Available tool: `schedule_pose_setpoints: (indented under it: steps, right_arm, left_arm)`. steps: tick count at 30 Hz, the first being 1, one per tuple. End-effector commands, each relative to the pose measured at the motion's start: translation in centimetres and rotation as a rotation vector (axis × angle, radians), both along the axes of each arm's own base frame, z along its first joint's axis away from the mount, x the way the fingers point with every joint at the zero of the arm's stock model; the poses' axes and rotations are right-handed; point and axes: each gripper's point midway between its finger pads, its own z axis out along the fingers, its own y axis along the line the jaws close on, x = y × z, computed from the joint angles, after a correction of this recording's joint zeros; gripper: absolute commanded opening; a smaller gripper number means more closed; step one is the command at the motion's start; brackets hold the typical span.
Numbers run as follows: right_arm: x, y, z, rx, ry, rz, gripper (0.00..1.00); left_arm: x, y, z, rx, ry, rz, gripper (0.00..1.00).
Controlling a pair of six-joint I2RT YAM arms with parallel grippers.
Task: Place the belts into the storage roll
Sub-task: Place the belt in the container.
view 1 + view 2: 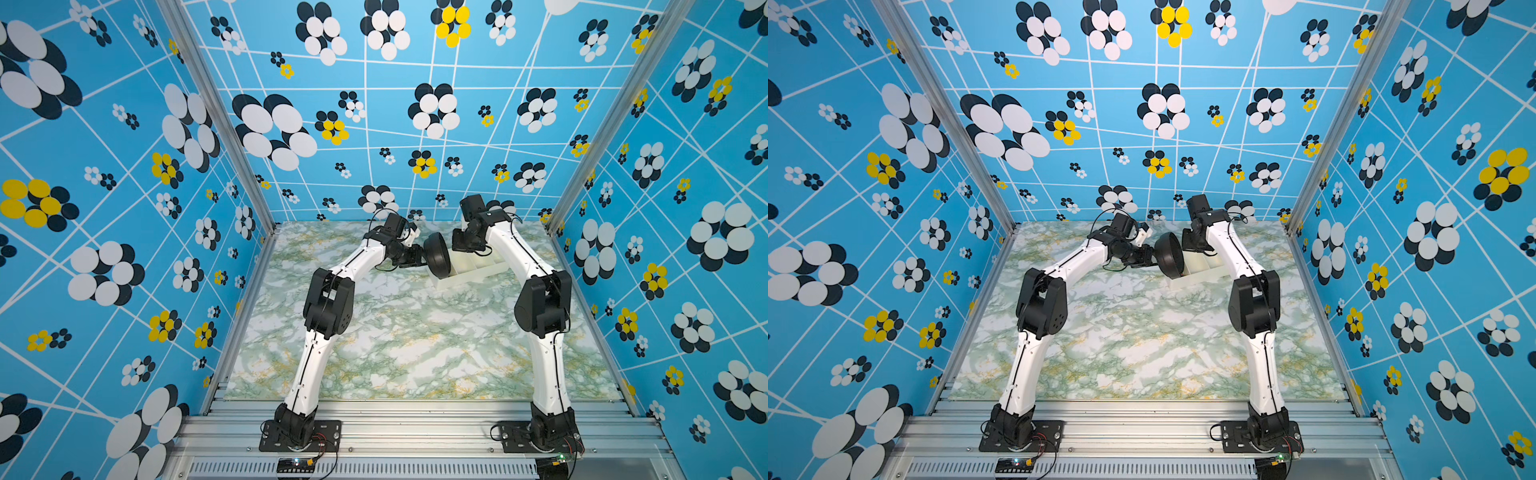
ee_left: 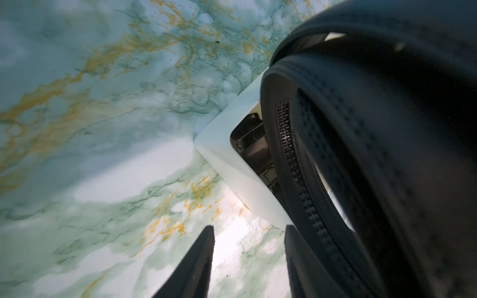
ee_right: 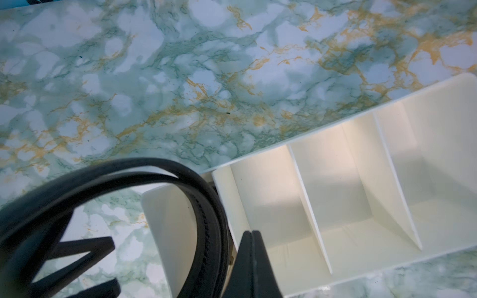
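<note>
The belt's coil (image 1: 436, 256) sticks up high over the tray's end section. Next, I lower my right gripper's closed fingers next to the tray's divider (image 3: 226, 198) and bring them against the belt before leaving, but the coil will tip out past the tray's end.
The belt (image 1: 437, 255) (image 1: 1169, 256) is a black strap wound into a coil. It stands on edge in the end compartment of the storage box (image 1: 482, 272) (image 1: 1208, 276), a cream-white divided tray. In the left wrist view the belt (image 2: 296, 167) lies against the outer side of one finger of my left gripper (image 2: 249, 228), which is open with only table between its fingers. My right gripper (image 3: 251, 232) is shut on nothing, just beside the belt (image 3: 206, 219), over the neighbouring compartment of the storage box (image 3: 335, 180). The dark buckle (image 2: 250, 140) sits inside the tray.
The marble-patterned table (image 1: 415, 345) spreads in front of the tray. Blue patterned walls close in the back and both sides. Both arms reach in from the metal rail (image 1: 415, 419) at the front and meet over the tray's left end.
</note>
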Motion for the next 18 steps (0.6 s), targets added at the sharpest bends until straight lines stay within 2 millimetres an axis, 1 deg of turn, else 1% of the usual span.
schedule_pose_setpoints:
  steps: [1, 6, 8, 14, 18]
  right_arm:
    - [0.3, 0.8, -2.9, 0.023, 0.070, 0.020, 0.00]
    - [0.7, 1.8, -5.4, 0.056, 0.105, 0.037, 0.00]
    - [0.6, 2.3, -5.7, 0.071, 0.107, 0.051, 0.00]
    - [0.3, 2.5, -5.3, 0.060, 0.086, 0.041, 0.00]
    - [0.2, 1.1, -4.9, -0.018, 0.075, -0.006, 0.00]
  left_arm:
    - [-0.4, 0.4, 2.2, 0.014, -0.041, -0.005, 0.48]
    - [-0.3, 0.4, 2.5, 0.016, -0.044, 0.000, 0.48]
    - [-0.2, 0.5, 2.6, 0.019, -0.043, 0.003, 0.48]
    - [0.1, 0.3, 2.7, 0.026, -0.041, 0.008, 0.48]
    - [0.1, 0.1, 3.0, 0.026, -0.040, 0.006, 0.48]
